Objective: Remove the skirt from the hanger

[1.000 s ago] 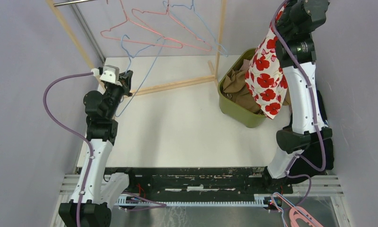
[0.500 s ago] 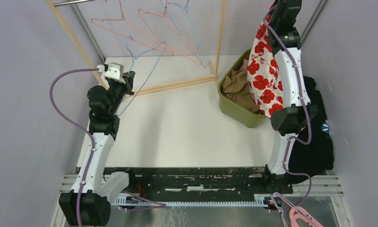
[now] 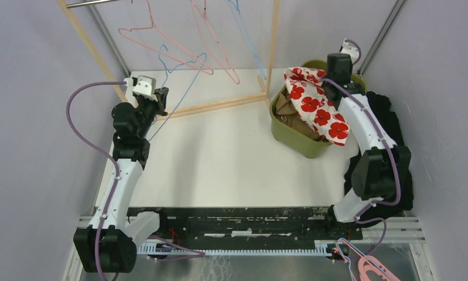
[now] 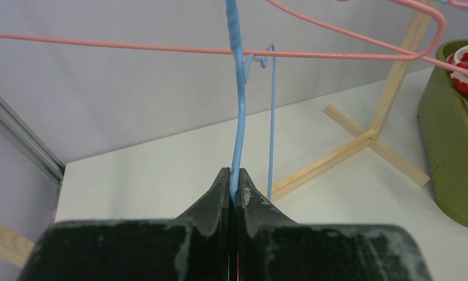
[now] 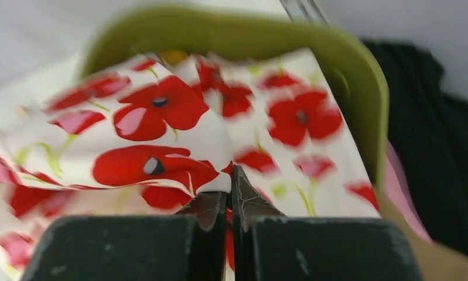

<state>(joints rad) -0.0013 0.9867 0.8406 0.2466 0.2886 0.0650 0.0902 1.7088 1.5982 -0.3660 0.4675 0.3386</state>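
Note:
My left gripper is to pull the blue hanger clear, because the pink hanger's wire (image 3: 198, 64) crosses it, and turn the blue hanger toward the rack's post (image 3: 98, 55) before lifting it.
The skirt (image 3: 313, 108), white with red poppies, lies draped over the green bin (image 3: 287, 137) at the far right. My right gripper (image 3: 332, 77) is above the bin's far end, shut on a fold of the skirt (image 5: 161, 117); in the right wrist view its tips (image 5: 230, 177) pinch the cloth. The blue wire hanger (image 3: 181, 79) is bare and leans up from the left. My left gripper (image 3: 161, 106) is shut on its lower wire. The left wrist view shows the blue hanger (image 4: 238, 117) rising from between the closed tips of that gripper (image 4: 235, 177).
Pink hangers (image 3: 161, 41) and another blue one hang from the wooden rack (image 3: 219, 105) at the back. A brown garment (image 3: 296, 114) fills the bin. Black cloth (image 3: 389, 126) is heaped right of the bin. More pink hangers (image 3: 372, 269) lie at the near right.
My right arm has swung down from high up, bringing the skirt from hanging in the air onto the bin. The left gripper has shifted slightly with the blue hanger, and the rack's hangers have swung.

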